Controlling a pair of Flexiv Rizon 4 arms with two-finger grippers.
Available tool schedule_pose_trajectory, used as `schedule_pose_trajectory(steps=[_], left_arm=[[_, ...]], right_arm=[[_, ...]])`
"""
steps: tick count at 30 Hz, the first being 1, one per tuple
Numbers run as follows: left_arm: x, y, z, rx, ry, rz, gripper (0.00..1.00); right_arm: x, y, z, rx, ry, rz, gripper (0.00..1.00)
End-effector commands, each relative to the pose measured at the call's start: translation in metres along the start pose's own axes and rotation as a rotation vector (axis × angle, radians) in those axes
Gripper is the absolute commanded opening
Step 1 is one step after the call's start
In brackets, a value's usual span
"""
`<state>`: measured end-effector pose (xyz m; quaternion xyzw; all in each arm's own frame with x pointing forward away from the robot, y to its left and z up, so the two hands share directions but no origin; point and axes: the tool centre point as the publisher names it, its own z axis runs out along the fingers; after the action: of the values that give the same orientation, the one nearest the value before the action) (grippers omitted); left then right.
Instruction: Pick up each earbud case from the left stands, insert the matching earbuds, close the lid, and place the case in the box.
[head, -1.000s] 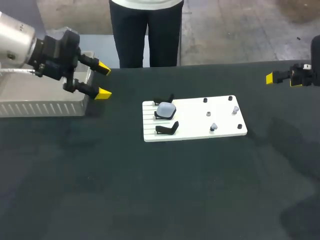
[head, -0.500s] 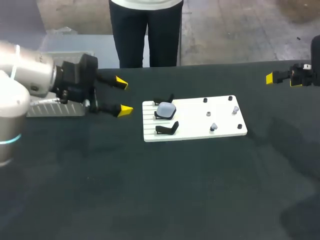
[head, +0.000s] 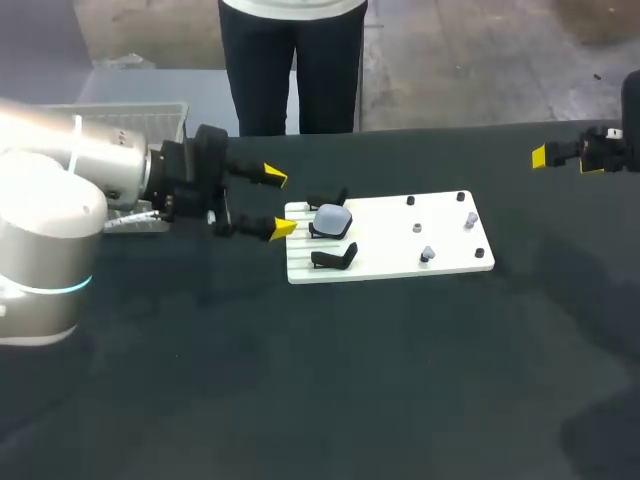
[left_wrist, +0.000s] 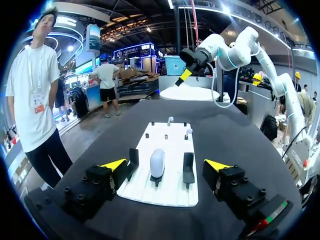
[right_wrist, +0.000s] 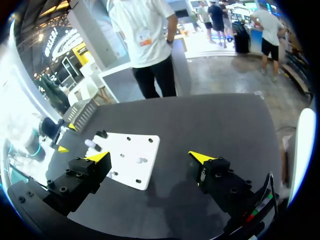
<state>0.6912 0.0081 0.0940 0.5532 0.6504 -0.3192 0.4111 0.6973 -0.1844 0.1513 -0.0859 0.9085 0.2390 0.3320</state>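
I expect the pale earbud case to show empty sockets when I open its lid, because the small earbuds stand out on their pegs.
A pale earbud case sits closed on the middle one of three black stands, at the left end of a white plate. The two stands on either side of it are bare. Small earbuds stand on pegs at the plate's right end. My left gripper is open just left of the plate's edge. In the left wrist view the case lies straight ahead between the spread fingertips of the left gripper. My right gripper hangs open far to the right, away from the plate.
A grey plastic crate stands at the table's back left, partly behind my left arm. Black pegs dot the plate. A person stands just beyond the table's far edge, not touching it.
My left arm has swung right, from over the grey crate to the plate's left edge, with its fingers still open. The right arm has not moved.
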Motion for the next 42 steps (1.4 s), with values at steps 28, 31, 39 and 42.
schedule_pose_trajectory(steps=[28, 31, 39, 42], left_arm=[[0.03, 0.019, 0.052, 0.085, -0.056, 0.021, 1.0], [0.03, 0.02, 0.056, 0.082, -0.063, 0.014, 1.0], [0.028, 0.018, 0.065, 0.087, -0.053, 0.018, 1.0], [0.026, 0.015, 0.068, 0.094, -0.048, 0.022, 1.0]], right_arm=[[0.0, -0.001, 0.001, -0.004, 0.001, -0.001, 1.0], [0.0, -0.001, 0.001, -0.004, 0.001, -0.001, 1.0], [0.0, -0.001, 0.001, -0.004, 0.001, -0.001, 1.0], [0.0, -0.001, 0.001, -0.004, 0.001, -0.001, 1.0]])
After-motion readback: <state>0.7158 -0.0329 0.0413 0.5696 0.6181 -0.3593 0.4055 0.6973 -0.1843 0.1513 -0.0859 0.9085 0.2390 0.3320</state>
